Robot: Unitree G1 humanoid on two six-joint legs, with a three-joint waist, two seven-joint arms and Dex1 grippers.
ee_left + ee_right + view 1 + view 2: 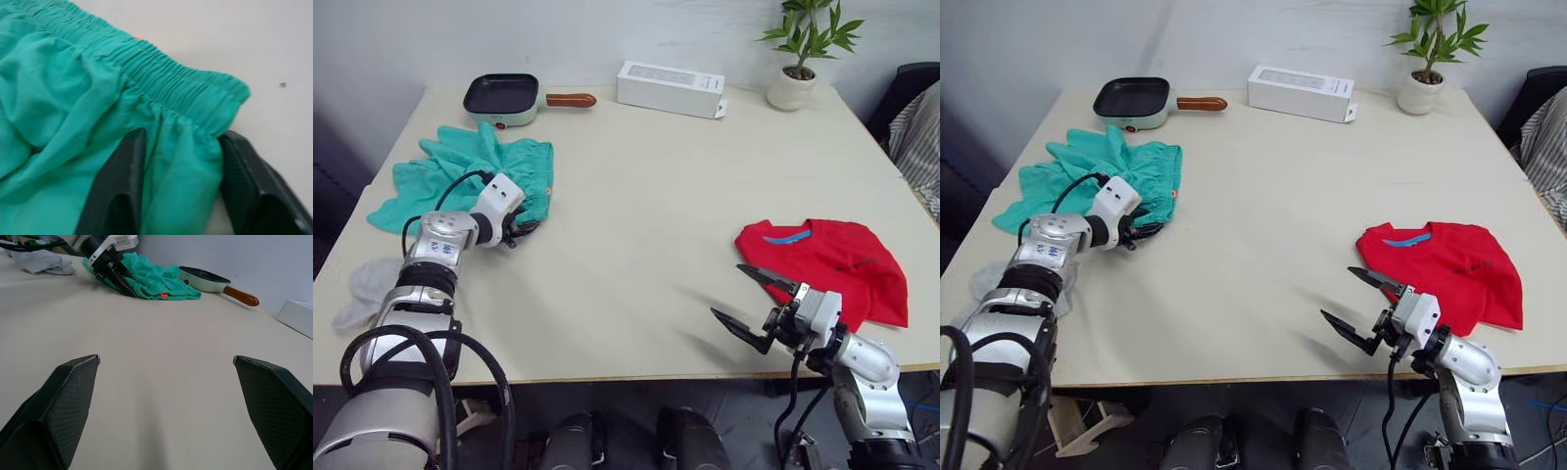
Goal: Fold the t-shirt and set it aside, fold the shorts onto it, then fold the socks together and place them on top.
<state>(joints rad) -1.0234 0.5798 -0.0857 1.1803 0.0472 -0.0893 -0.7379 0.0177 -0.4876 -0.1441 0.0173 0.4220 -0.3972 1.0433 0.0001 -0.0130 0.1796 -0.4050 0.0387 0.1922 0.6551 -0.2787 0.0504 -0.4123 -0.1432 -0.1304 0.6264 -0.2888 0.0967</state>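
Note:
I expect the near half of the teal shorts (526, 162) to fold over the far half when I move the near half's edge across, because the shorts lie in limp, loose creases (460, 157).
The teal shorts (450, 171) lie crumpled at the table's left, waistband and orange tag toward the middle. My left gripper (522, 231) is at their near right corner, shut on a fold of fabric just below the elastic waistband (186, 88). The red t-shirt (837, 259) lies folded near the right front edge, blue neck label up. Just left of it, above bare table, my right gripper (725, 289) stands open and holds nothing. The grey socks (362, 284) lie at the left edge, behind my left arm.
Along the back of the table stand a dark pan with a wooden handle (501, 96), a white box (669, 88) and a potted plant (795, 59). A chair with striped cloth (915, 127) is off the right side.

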